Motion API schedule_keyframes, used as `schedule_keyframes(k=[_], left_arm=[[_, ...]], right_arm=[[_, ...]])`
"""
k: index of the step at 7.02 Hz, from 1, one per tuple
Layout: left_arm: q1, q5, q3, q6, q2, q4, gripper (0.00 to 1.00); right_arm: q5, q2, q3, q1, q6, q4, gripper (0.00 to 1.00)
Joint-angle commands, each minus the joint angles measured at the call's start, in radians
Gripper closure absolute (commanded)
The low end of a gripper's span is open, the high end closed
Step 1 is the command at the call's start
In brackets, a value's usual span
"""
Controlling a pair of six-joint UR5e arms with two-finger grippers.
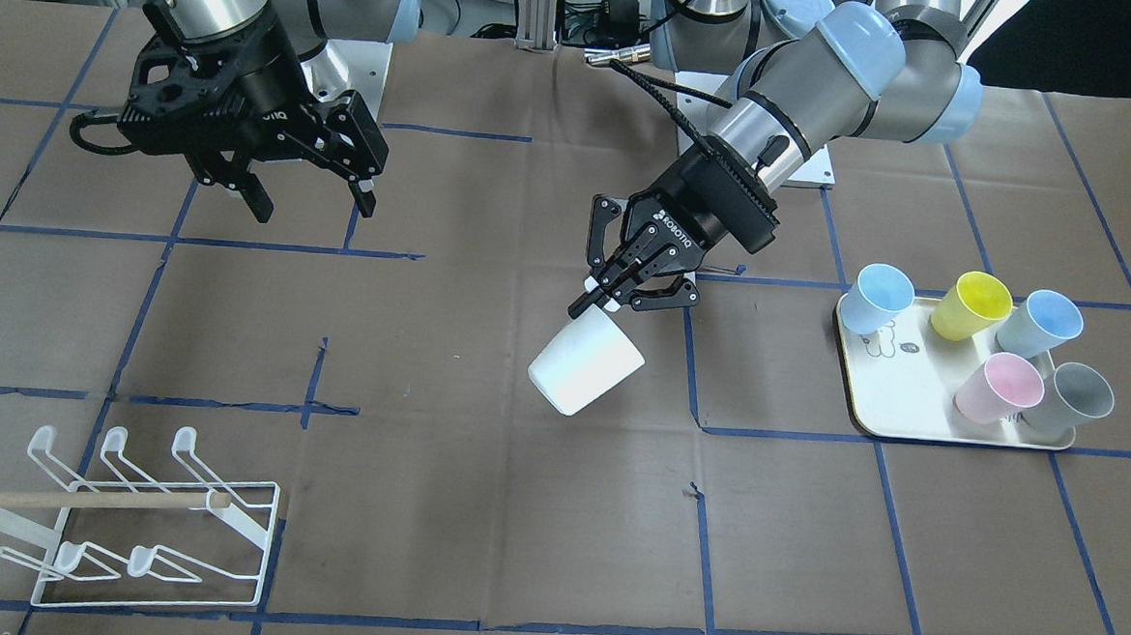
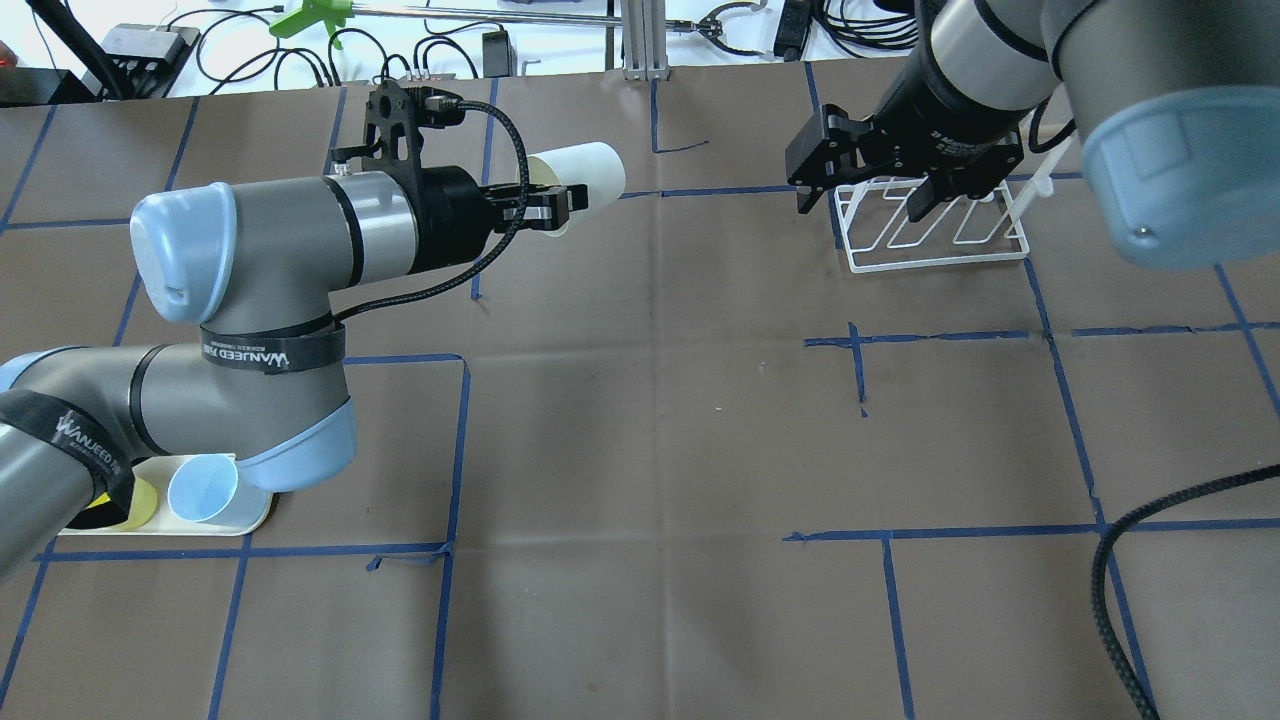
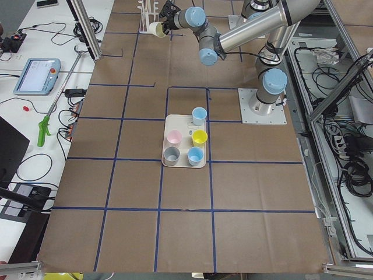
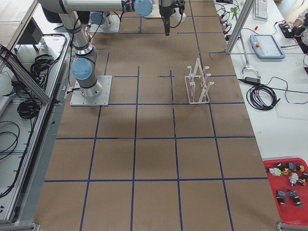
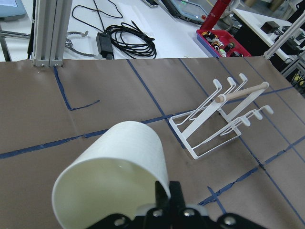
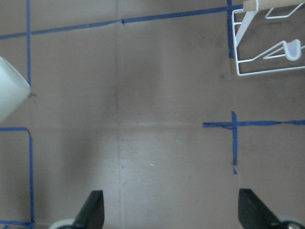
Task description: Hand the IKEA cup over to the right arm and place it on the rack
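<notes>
The white cup is tilted with its rim in the robot's left gripper (image 1: 615,324) while the right gripper points down, so the right gripper should turn and go around both sides of the cup's base (image 1: 552,387).
A white cup (image 1: 584,362) hangs tilted in the air near the table's middle, its mouth toward my left gripper (image 1: 597,300). That gripper is shut on the cup's rim, as the left wrist view shows with the cup (image 5: 114,176) just ahead of the fingers. The cup also shows in the overhead view (image 2: 585,170). My right gripper (image 1: 315,210) is open and empty, raised above the table some way from the cup. The white wire rack (image 1: 129,527) with its wooden dowel stands on the table, and in the overhead view (image 2: 935,235) it lies partly behind the right gripper (image 2: 862,205).
A cream tray (image 1: 895,403) on the robot's left side holds several cups: blue (image 1: 876,297), yellow (image 1: 971,305), pale blue (image 1: 1039,323), pink (image 1: 999,387) and grey (image 1: 1069,397). Blue tape lines cross the brown table cover.
</notes>
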Motion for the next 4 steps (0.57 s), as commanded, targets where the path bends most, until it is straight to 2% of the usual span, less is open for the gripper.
schedule_keyframes(k=[1, 2, 4], left_arm=[[-0.001, -0.009, -0.041, -0.043, -0.011, 0.086, 1.00], [-0.001, -0.009, -0.042, -0.051, -0.016, 0.088, 1.00], [-0.001, -0.014, -0.044, -0.051, -0.034, 0.123, 1.00]], right_arm=[[0.191, -0.029, 0.121, -0.010, 0.256, -0.275, 0.01], [0.315, -0.018, 0.155, -0.033, 0.385, -0.400, 0.01], [0.426, -0.012, 0.209, -0.075, 0.734, -0.649, 0.02]])
